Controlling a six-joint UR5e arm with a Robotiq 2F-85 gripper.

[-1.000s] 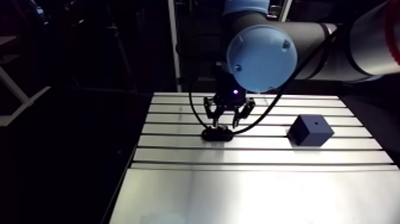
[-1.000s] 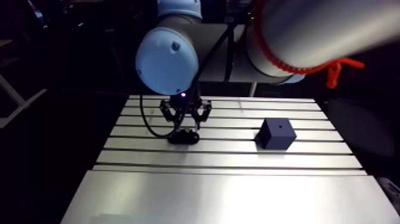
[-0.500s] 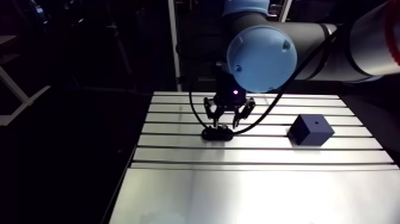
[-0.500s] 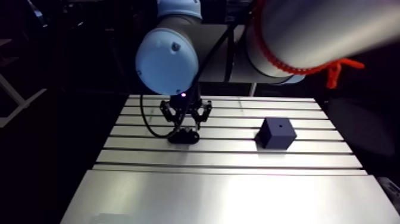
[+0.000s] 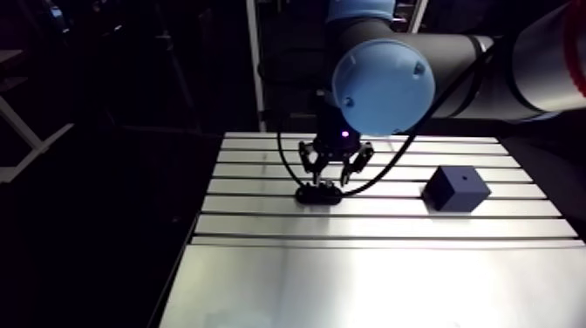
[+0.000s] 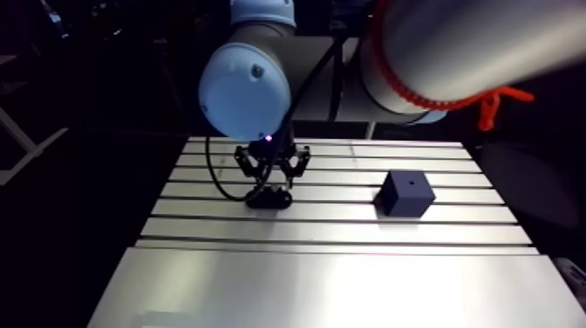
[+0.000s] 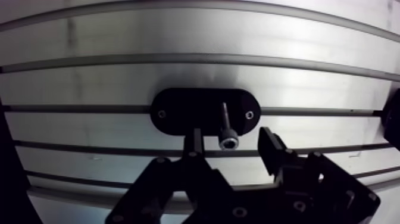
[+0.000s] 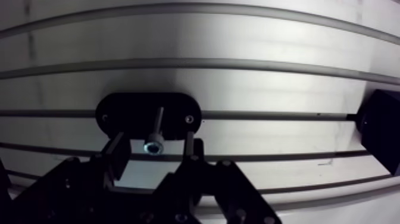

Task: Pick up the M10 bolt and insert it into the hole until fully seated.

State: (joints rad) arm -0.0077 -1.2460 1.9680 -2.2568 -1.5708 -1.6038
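My gripper is about to lift the bolt (image 7: 228, 139), which will come out alone because screws at the ends (image 7: 249, 115) keep the black oval holder down.
A small steel bolt (image 7: 227, 132) stands head-up in a black oval holder (image 7: 184, 110) on the slotted table (image 5: 366, 279). In the wrist view my gripper (image 7: 230, 137) is straight over it, open. The bolt's socket head sits between the two fingers (image 7: 271, 149) with a gap on each side. In the arm view the gripper (image 5: 332, 177) hangs just above the holder (image 5: 318, 195). The dark blue cube (image 5: 455, 187) with a hole in its top face sits to the right, well apart from the gripper.
The cube's edge (image 8: 381, 128) shows beside the gripper in the wrist view. Grooves run across the table's far half; its near half is a smooth plate. The table's left edge drops off a short way left of the holder.
The arm view has shifted by a hair. Gripper, bolt, holder and cube keep the same places relative to each other.
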